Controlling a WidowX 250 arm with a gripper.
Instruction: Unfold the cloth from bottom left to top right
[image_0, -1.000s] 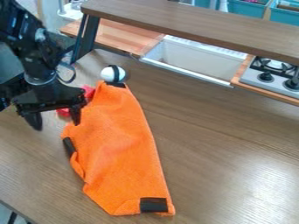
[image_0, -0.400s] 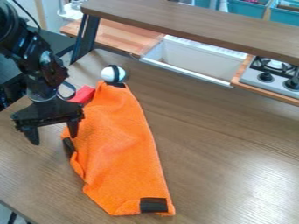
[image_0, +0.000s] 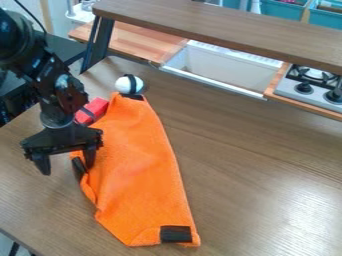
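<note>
The robot should expect something to be hidden under the fold of the orange cloth when it opens the fold, because the cloth swells up next to the red block.
My gripper (image_0: 68, 166) is at the left of the camera view, its two fingers spread wide with nothing held between them. One finger overlaps the cloth's left edge in the view; the other is over bare wood. The orange cloth (image_0: 137, 170) lies folded on the table, long and narrow, from the upper left down to the bottom centre. Black patches mark its top corner, its left edge and its bottom right corner. Part of its upper left edge is hidden behind the gripper.
A red block (image_0: 91, 111) lies beside the cloth's upper left edge. A white ball with a dark band (image_0: 129, 84) touches or nearly touches the cloth's top. Behind are a raised wooden shelf (image_0: 220, 31), a white sink (image_0: 220, 67) and a stove (image_0: 310, 86).
The gripper has come down the view and slightly right, to beside the cloth's left black patch, uncovering more of the red block. The cloth has not moved.
</note>
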